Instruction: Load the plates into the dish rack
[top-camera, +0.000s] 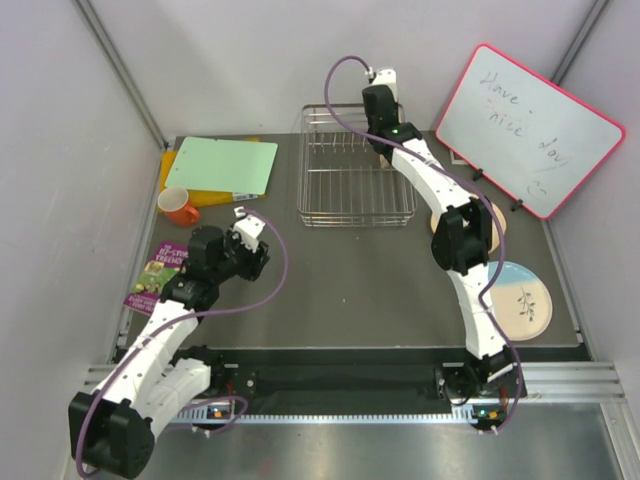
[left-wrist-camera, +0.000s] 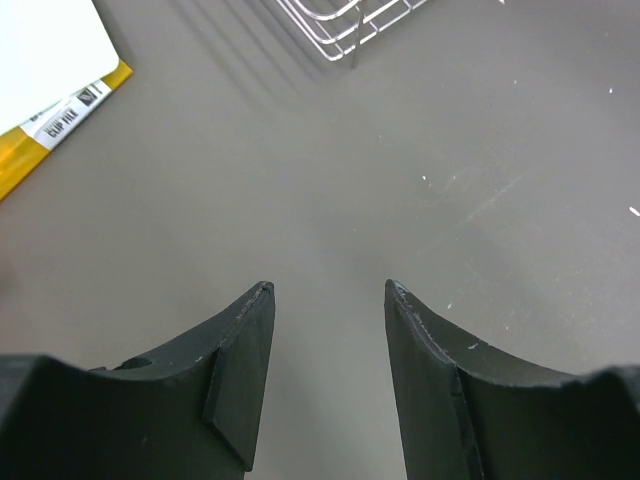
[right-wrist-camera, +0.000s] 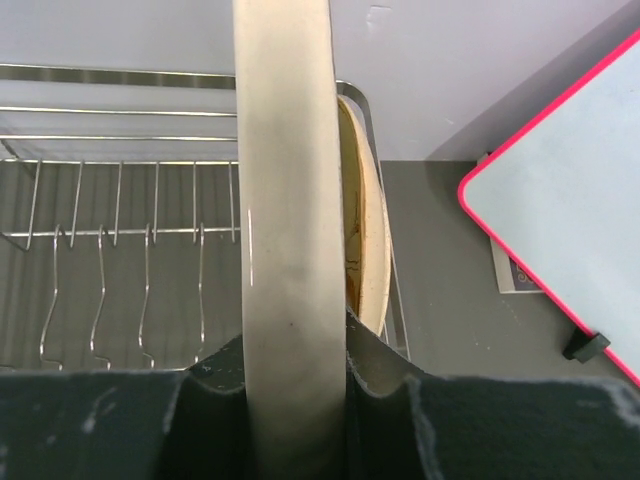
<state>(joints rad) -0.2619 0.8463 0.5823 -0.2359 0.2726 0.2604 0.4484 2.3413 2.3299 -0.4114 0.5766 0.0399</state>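
The plate in my right gripper hangs upright and parallel to the standing plate (right-wrist-camera: 372, 225). I should keep lowering it until it sits among the rack's open wires (right-wrist-camera: 200, 265).
The dish rack (top-camera: 355, 170) is a silver wire basket at the back middle of the table. My right gripper (top-camera: 381, 112) hangs over its right rear corner. In the right wrist view the gripper (right-wrist-camera: 295, 350) is shut on the rim of a cream plate (right-wrist-camera: 285, 200), held edge-on and upright above the rack's bars (right-wrist-camera: 120, 235). A second cream plate (right-wrist-camera: 365, 220) stands upright against the rack's right wall. A cream plate (top-camera: 497, 222) and a light blue twig plate (top-camera: 522, 298) lie flat at the right. My left gripper (top-camera: 255, 238) is open and empty over bare table (left-wrist-camera: 328, 290).
A green sheet (top-camera: 225, 165) on a yellow folder, an orange cup (top-camera: 180, 207) and a book (top-camera: 155, 275) lie at the left. A pink-framed whiteboard (top-camera: 530, 130) leans at the back right. A rack corner (left-wrist-camera: 345, 25) shows ahead of the left gripper.
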